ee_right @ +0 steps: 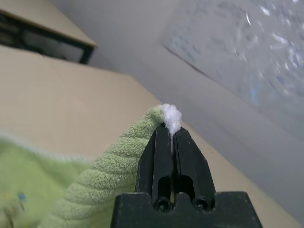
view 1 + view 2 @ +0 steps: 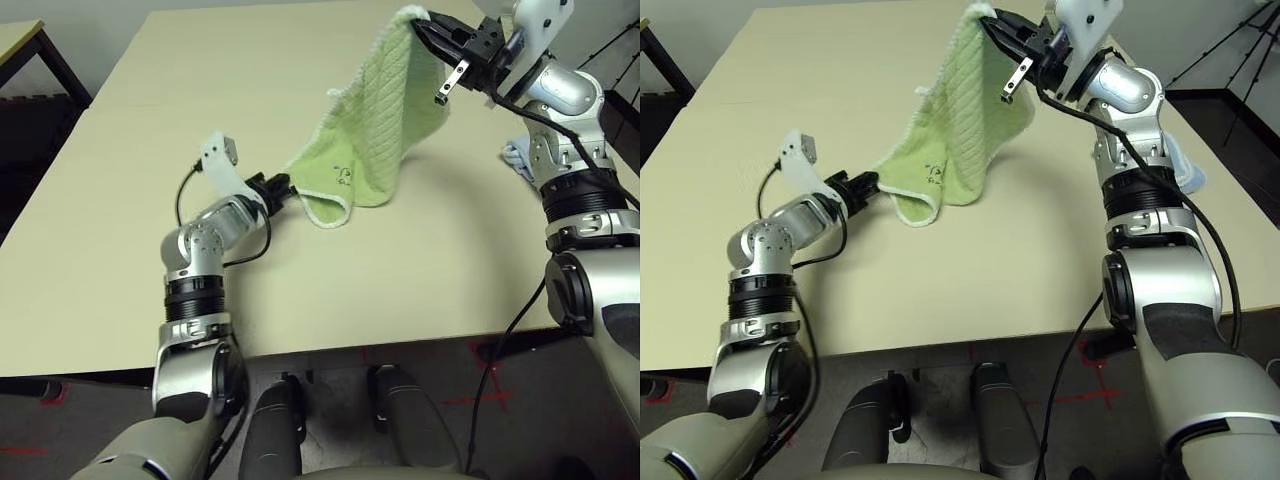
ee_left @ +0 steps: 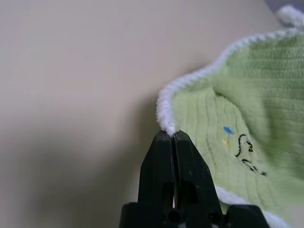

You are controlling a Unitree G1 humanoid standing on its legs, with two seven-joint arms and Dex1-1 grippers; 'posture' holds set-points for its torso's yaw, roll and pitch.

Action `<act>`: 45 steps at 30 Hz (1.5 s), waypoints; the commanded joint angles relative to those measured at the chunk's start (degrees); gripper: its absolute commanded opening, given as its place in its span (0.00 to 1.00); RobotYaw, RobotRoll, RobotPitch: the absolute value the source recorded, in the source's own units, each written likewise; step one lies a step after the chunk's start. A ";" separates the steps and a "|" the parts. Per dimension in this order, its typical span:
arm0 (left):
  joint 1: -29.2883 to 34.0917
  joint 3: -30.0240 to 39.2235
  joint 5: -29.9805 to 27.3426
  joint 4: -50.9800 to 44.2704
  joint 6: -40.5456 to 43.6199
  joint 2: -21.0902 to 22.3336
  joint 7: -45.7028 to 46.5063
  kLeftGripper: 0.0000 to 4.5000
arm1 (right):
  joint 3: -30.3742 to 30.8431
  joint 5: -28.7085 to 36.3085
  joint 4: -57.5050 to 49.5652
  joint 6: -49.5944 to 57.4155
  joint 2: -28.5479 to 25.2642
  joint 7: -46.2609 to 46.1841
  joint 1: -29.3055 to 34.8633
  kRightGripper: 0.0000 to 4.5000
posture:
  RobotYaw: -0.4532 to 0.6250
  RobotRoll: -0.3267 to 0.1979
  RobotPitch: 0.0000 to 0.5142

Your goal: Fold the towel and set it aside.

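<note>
The towel's edge is at a slant and its middle is bunched in folds [image 2: 375,150], so my left gripper should first lift the low corner [image 2: 299,191] and pull it away from my right gripper.
The light-green towel [image 2: 372,120] with white edging hangs stretched between my two grippers above the beige table [image 2: 150,150]. High at the far right, my right gripper [image 2: 421,24] is shut on its top corner, and the white tip of that corner [image 1: 170,116] pokes out past the fingers. My left gripper [image 2: 288,186] is low near the table's middle, shut on the towel's lower left corner [image 3: 166,124]. A small dark scribbled mark [image 3: 247,154] shows near that corner. The lowest edge [image 2: 330,215] droops onto the table.
A light blue folded cloth [image 2: 518,160] lies on the table behind my right forearm. A dark-framed table [image 2: 30,50] stands off to the far left. The beige tabletop's front edge runs just ahead of my body.
</note>
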 commanded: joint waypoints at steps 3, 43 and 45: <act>3.89 -2.11 4.48 -5.30 -2.15 6.19 -2.55 0.01 | 2.48 -3.65 1.33 4.13 0.07 -3.29 3.61 0.00 | 0.31 0.62 0.31; 1.87 -8.07 23.61 -6.80 -15.64 20.06 -6.94 0.01 | 2.16 -8.44 15.03 5.18 0.19 -24.44 -4.17 0.00 | 0.33 0.62 0.30; 0.48 -8.02 24.40 -5.03 -17.42 20.01 -6.78 0.01 | 1.96 -8.49 16.02 3.30 -0.25 -25.99 -5.45 0.00 | 0.33 0.62 0.30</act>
